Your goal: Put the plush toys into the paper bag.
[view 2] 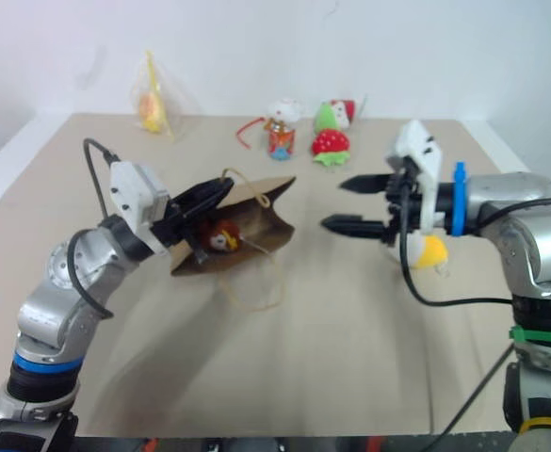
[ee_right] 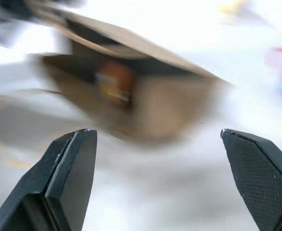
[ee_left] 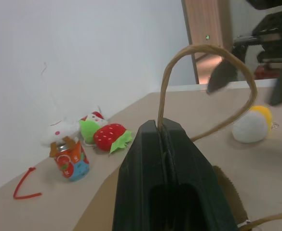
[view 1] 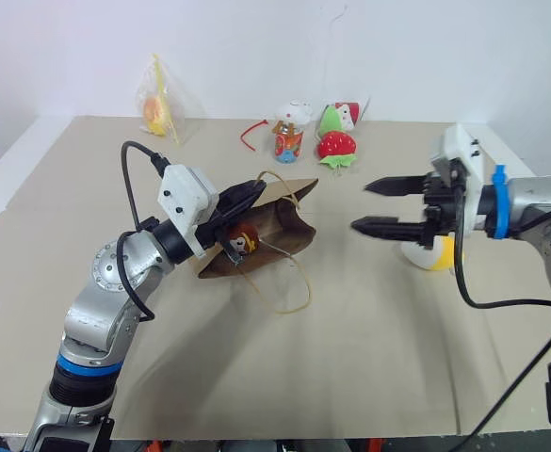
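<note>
My gripper will carry the egg plush [view 1: 432, 253] in, and it will fit inside and cover the brown plush toy, because the bag's opening [view 1: 277, 232] is wide open around that toy.
The brown paper bag [view 1: 273, 226] lies on its side on the table, mouth towards the right. My left gripper [view 1: 254, 191] is shut on its cord handle [ee_left: 204, 48] and holds the upper edge raised. A red plush toy [view 1: 242, 240] with a cartoon face sits inside the bag. To the right of the bag's mouth my right gripper [view 1: 360, 206] hangs in the air, open and empty, pointing at the bag. Below and behind it the white-and-yellow egg plush [view 2: 426, 252] rests on the table. The second cord handle [view 1: 294, 282] trails on the table in front of the bag.
At the back stand a red strawberry plush [view 1: 337, 145], a small white-capped figure [view 1: 290, 132] and a green-and-red toy [view 1: 339, 117]. A clear plastic pouch [view 1: 158, 108] lies back left, a red cord [view 1: 251, 132] beside the figure. The tan table [view 1: 369, 377] stretches forward.
</note>
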